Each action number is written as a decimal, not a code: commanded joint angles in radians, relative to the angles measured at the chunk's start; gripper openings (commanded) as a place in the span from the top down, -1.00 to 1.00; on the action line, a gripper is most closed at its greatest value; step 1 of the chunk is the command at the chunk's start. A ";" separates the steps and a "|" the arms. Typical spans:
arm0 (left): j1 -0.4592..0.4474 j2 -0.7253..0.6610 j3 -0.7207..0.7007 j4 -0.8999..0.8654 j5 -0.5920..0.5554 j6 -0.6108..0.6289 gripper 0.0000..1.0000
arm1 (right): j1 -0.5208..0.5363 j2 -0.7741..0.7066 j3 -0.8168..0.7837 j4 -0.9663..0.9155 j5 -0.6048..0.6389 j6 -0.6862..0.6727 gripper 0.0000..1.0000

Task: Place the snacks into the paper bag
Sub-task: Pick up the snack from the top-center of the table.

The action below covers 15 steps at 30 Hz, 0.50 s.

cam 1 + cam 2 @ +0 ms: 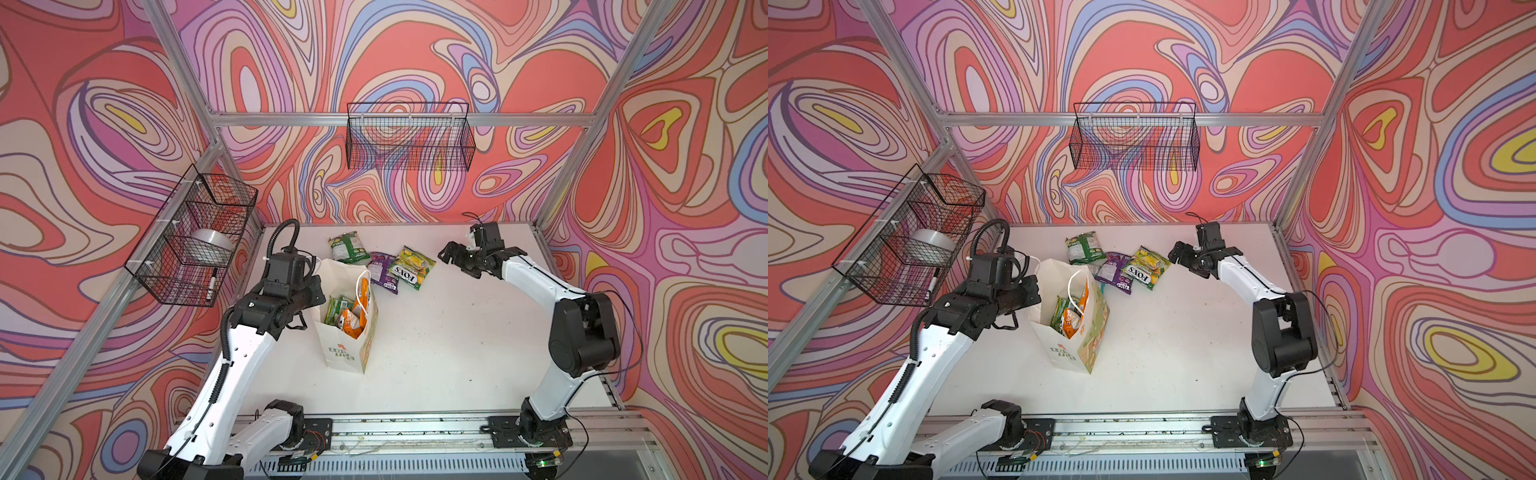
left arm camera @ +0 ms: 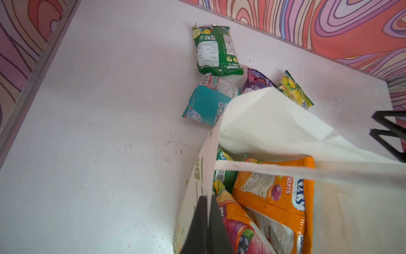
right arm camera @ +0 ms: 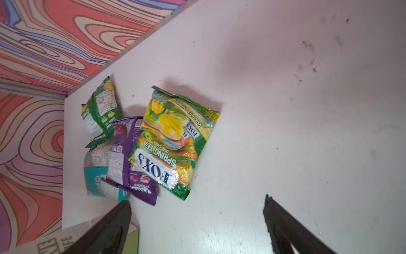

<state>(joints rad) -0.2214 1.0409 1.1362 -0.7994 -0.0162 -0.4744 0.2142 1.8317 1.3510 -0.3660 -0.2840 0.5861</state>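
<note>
My gripper will lift the yellow-green FOX'S pouch, and the FOX'S pouch will come free by itself because it lies over the purple pouch's edge.
The white paper bag stands open at the table's left middle. It holds orange and green snacks. My left gripper is shut on the bag's rim, pinching the paper wall. Behind the bag lie a green pouch, a purple pouch, a yellow-green FOX'S pouch and a teal pouch. My right gripper hovers open just right of the FOX'S pouch, holding nothing.
A black wire basket hangs on the back wall. Another basket on the left wall holds a white bowl and a marker. An aluminium rail runs along the table's front edge.
</note>
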 commanded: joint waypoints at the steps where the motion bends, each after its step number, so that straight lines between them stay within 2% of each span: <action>1: 0.005 -0.014 -0.024 0.015 0.061 0.001 1.00 | -0.004 0.072 -0.008 0.137 -0.112 0.047 -0.97; 6: 0.007 -0.021 -0.028 0.020 0.075 0.001 1.00 | -0.003 0.172 0.040 0.176 -0.131 0.039 -0.97; 15: 0.008 -0.022 -0.032 0.023 0.094 -0.004 1.00 | -0.004 0.401 0.251 0.105 -0.216 -0.058 -0.97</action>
<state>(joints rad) -0.2195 1.0279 1.1229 -0.7723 0.0547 -0.4747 0.2104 2.1860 1.5650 -0.2462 -0.4522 0.5743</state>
